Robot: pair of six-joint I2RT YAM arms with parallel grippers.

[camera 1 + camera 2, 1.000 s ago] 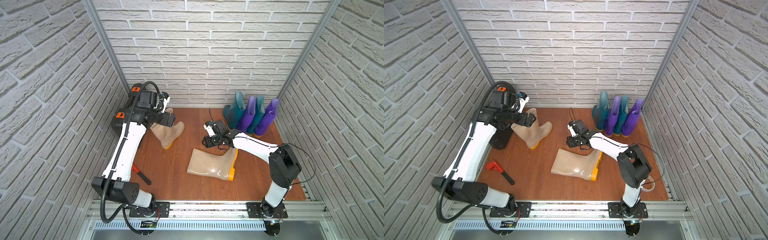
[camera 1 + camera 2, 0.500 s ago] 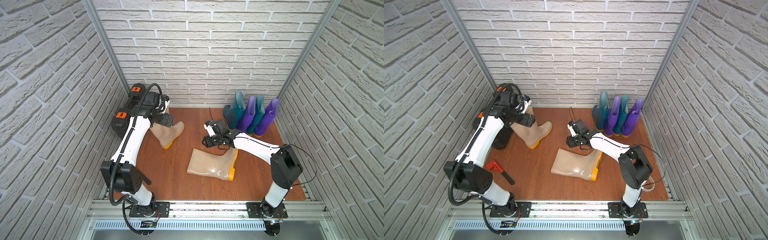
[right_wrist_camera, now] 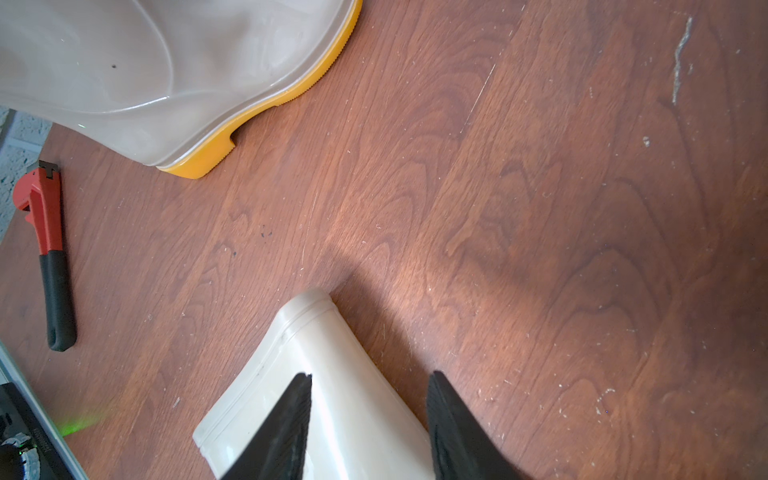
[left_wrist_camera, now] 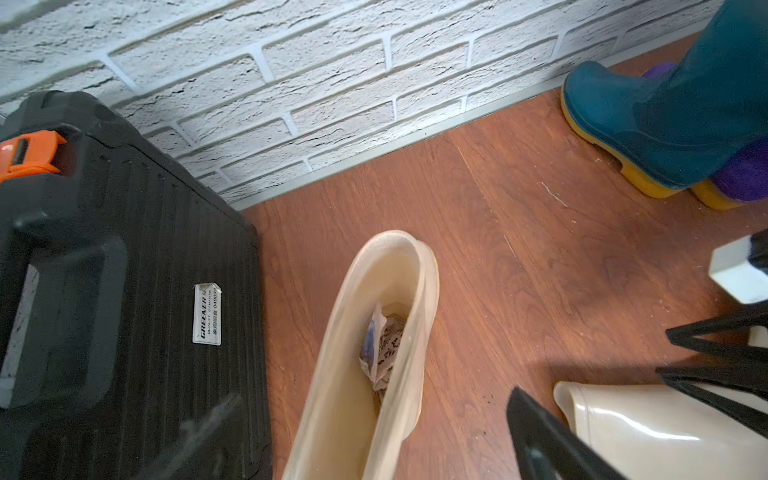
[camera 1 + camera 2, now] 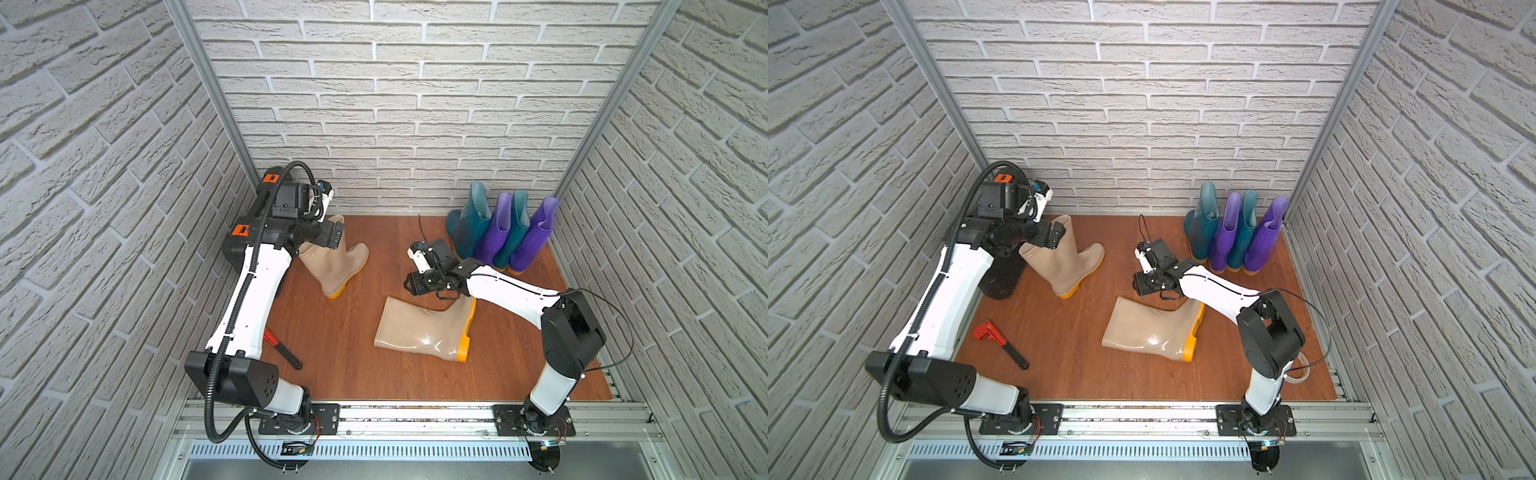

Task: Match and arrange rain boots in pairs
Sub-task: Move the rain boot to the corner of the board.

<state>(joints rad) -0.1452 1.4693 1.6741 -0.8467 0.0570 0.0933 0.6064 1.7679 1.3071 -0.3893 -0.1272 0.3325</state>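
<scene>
The upright beige boot's toe (image 5: 357,255) is pointing crookedly toward the middle of the floor, so the robot's left gripper should first pinch the boot's opening (image 4: 352,432) and turn the boot's toe to the back wall.
An upright beige rain boot (image 5: 338,266) (image 5: 1069,259) stands at the back left. My left gripper (image 5: 333,235) (image 5: 1056,235) is at its top, open. In the left wrist view the boot's mouth (image 4: 390,291) lies between the wide-apart fingers of the left gripper (image 4: 374,399), unclamped. The other beige boot (image 5: 424,332) (image 5: 1154,332) lies on its side mid-floor. My right gripper (image 5: 409,284) (image 3: 370,376) hovers open over its shaft (image 3: 345,399). Two teal boots (image 5: 473,224) and two purple boots (image 5: 498,232) stand alternating at the back right.
A black case with orange latches (image 5: 243,249) (image 4: 104,291) sits against the left wall, close to the left of the upright beige boot. A red wrench with a black handle (image 5: 282,351) (image 3: 50,249) lies on the wooden floor (image 5: 353,374) near the left arm. Brick walls close in three sides.
My left gripper has shifted slightly sideways at the top of the upright beige boot. The right arm and all boots stay where they were.
</scene>
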